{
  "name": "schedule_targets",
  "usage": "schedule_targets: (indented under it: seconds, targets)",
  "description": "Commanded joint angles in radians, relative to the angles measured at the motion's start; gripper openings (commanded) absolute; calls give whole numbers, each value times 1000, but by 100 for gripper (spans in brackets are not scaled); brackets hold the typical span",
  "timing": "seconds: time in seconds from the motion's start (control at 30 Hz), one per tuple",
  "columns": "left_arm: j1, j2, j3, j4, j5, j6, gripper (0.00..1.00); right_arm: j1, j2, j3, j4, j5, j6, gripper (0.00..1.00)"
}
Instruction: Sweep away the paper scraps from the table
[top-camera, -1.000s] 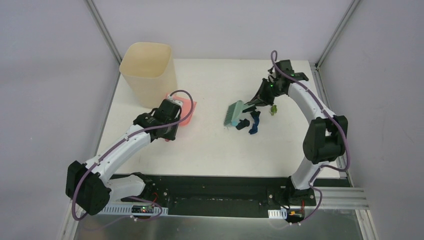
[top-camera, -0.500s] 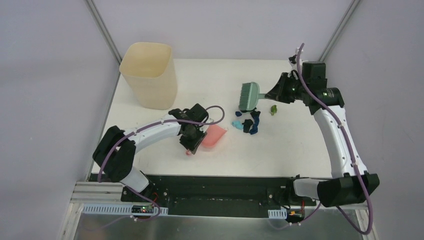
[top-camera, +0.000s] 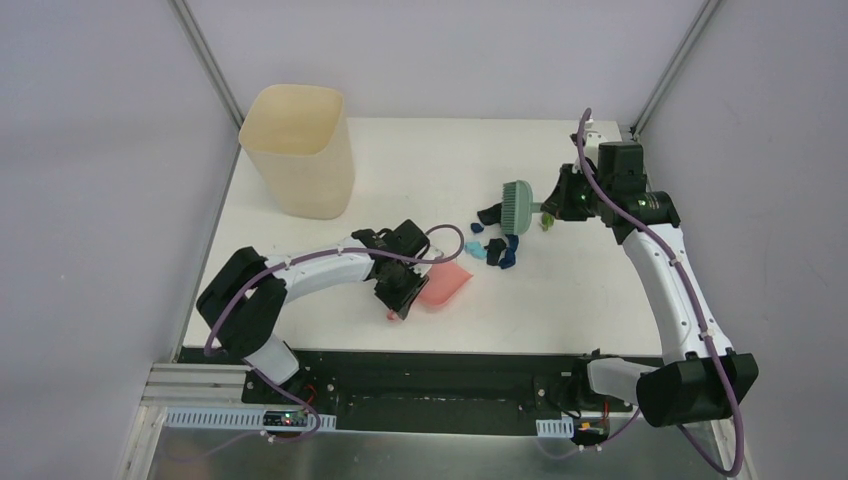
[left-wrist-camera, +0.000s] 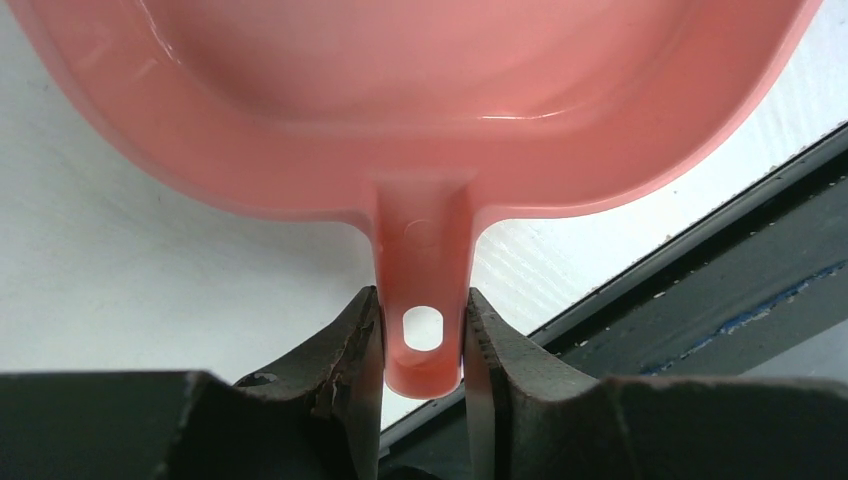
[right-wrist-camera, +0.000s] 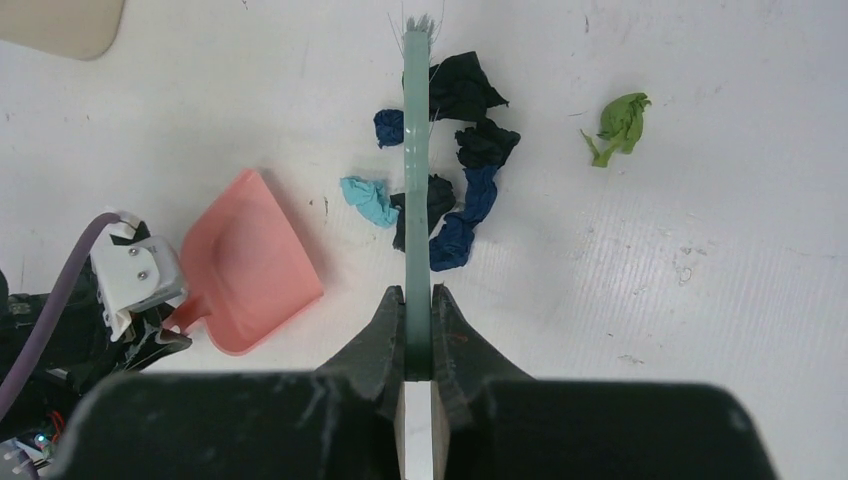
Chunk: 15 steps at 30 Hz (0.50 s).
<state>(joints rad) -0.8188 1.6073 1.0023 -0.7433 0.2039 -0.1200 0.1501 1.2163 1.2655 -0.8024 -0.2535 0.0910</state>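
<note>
My left gripper is to slide the dustpan to the scraps' near side (top-camera: 489, 268) before the brush sweeps them in, because the pink dustpan's opening (top-camera: 463, 271) stops short of the bunched scraps.
Several paper scraps (top-camera: 497, 248) (right-wrist-camera: 462, 190), dark blue, black and one light blue (right-wrist-camera: 367, 198), lie bunched right of the table's (top-camera: 400, 160) middle. A green scrap (top-camera: 547, 219) (right-wrist-camera: 618, 122) lies apart to their right. My right gripper (top-camera: 556, 203) (right-wrist-camera: 417, 296) is shut on the handle of the teal brush (top-camera: 517, 205) (right-wrist-camera: 416, 150), which hangs above the bunch's far side. My left gripper (top-camera: 397, 300) (left-wrist-camera: 422, 300) is shut on the handle of the pink dustpan (top-camera: 446, 284) (left-wrist-camera: 420, 100), which lies left of the scraps with its mouth toward them.
A tall cream bin (top-camera: 297, 150) (right-wrist-camera: 60, 20) stands at the table's back left. The black front edge (left-wrist-camera: 700, 230) runs just in front of the dustpan's handle.
My left arm has carried the dustpan from beside the bin to the front middle, close to the scraps. My right arm has lifted the brush and moved it a little to the right.
</note>
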Motion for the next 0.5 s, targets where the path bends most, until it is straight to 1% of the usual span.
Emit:
schedule_targets:
  seconds: [0.0,0.1,0.3,0.37,0.47]
  targets:
    - [-32,-94,-75,115,-39,-30,28,-1,-30,16,64,13,-25,0]
    - [-75,-81,-85,104,-85,-48,30,-1,-28,16,64,15,-24,0]
    - [-203,-29,-87,70,-196,-66,37,-1,-48,-5,74,13,-28,0]
    - [-220,-30,-88,51,-236,-80,37,-1,-58,-20,81,9,-27,0]
    - [-226,-51,-96,57,-250,-101,38,-3,-74,-36,86,7,-34,0]
